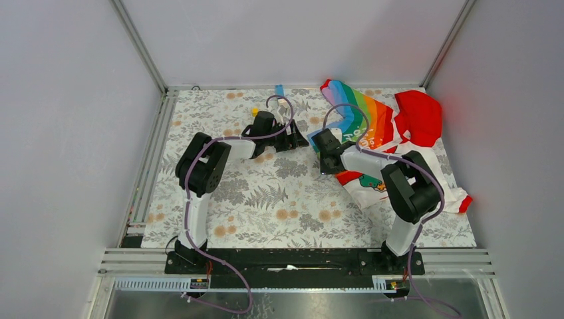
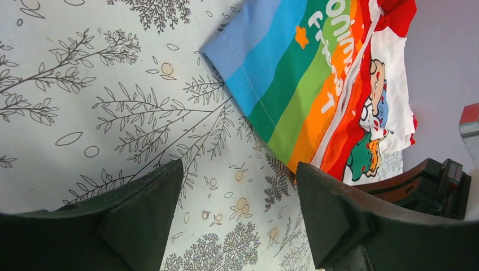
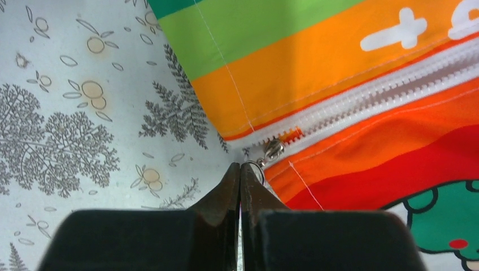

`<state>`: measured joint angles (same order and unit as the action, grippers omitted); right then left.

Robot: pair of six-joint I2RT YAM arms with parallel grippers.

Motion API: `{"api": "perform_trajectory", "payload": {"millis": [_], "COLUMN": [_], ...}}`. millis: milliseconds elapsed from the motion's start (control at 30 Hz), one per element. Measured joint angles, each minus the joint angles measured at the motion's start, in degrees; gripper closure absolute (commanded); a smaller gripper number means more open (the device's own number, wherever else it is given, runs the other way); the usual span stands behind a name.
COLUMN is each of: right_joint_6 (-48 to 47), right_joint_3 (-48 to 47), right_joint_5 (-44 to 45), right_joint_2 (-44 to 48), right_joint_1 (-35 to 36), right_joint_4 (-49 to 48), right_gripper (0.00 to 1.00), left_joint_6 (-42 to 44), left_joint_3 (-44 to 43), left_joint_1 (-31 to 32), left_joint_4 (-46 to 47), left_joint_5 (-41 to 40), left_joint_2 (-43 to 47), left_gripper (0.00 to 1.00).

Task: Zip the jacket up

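The fingers of the robot's right gripper touch only the edge of the zipper pull's ring (image 3: 262, 172), so they should open over the ring and close nearer to the metal slider (image 3: 274, 150).
The jacket (image 1: 372, 126) lies at the back right of the table, rainbow panels up and its red hood (image 1: 420, 114) to the right. In the right wrist view its white zipper (image 3: 373, 99) runs up to the right, with the metal slider (image 3: 274, 149) at the hem's lower end. My right gripper (image 3: 241, 165) is shut right at the slider, its tips over the zipper pull but not holding it, and the pull's ring shows beside the right finger. My left gripper (image 2: 240, 169) hangs open over bare tablecloth just left of the jacket (image 2: 305, 73), holding nothing.
A floral tablecloth (image 1: 266, 193) covers the table. A small yellow object (image 1: 254, 111) and a blue strip (image 1: 279, 90) sit near the back edge behind the left arm. Aluminium rails (image 1: 149, 159) and grey walls enclose the table.
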<state>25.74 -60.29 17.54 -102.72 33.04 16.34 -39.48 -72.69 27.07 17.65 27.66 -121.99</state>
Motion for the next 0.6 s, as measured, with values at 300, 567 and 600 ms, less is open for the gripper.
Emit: {"api": "perform_trajectory", "payload": {"millis": [300,567,600], "right_joint_6": [-0.5,-1.4,-1.1], "right_joint_3": [-0.6,-0.6,-0.7], "right_joint_5": [-1.2,-0.3,-0.3], "right_joint_2": [4.7,5.8,5.8], "right_joint_1": [0.0,0.0,0.0], "right_joint_4": [4.7,8.2,8.5], "right_gripper": [1.0,0.79,0.79], "left_joint_6": [-0.1,-0.9,-0.9], "left_joint_3": [0.0,0.0,0.0], "left_joint_1": [0.0,0.0,0.0], "left_joint_4": [0.0,0.0,0.0], "left_joint_5": [0.2,0.4,0.4], "left_joint_2": [0.0,0.0,0.0], "left_gripper": [0.19,0.19,0.19]}}
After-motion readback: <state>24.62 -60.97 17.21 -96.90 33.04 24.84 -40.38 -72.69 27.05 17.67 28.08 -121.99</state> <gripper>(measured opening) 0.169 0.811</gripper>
